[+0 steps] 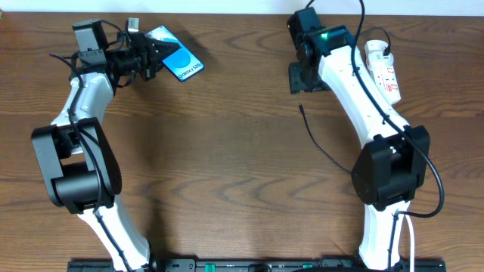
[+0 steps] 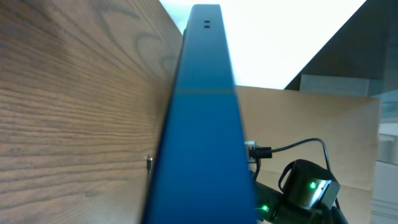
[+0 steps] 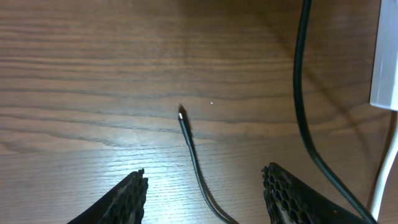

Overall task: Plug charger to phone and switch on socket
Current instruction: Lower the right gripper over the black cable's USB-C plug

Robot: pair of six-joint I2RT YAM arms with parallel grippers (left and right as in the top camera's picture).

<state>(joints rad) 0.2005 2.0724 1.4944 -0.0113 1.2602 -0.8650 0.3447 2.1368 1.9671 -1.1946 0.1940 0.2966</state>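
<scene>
The black connector (image 1: 302, 109) lines up between my right gripper's open fingers, so I should keep going down until they sit either side of the connector's body (image 3: 188, 134), then close.
My left gripper (image 1: 153, 58) is shut on the phone (image 1: 178, 61), a blue-screened smartphone held at the table's back left. In the left wrist view the phone (image 2: 205, 137) fills the middle edge-on and hides my fingers. The charger's black connector tip (image 1: 301, 107) lies on the table, and its thin cable (image 1: 329, 149) runs toward the front right. My right gripper (image 1: 306, 83) is open just behind the tip. In the right wrist view the tip (image 3: 181, 112) lies ahead of the open fingers (image 3: 205, 175), with the cable passing between them. The white socket strip (image 1: 383, 72) lies at the back right.
A thicker black cable (image 3: 301, 93) crosses the right wrist view next to the strip's white edge (image 3: 385, 62). A small grey part of the left gripper sits near the back edge. The right arm (image 2: 305, 186) with green lights shows in the left wrist view.
</scene>
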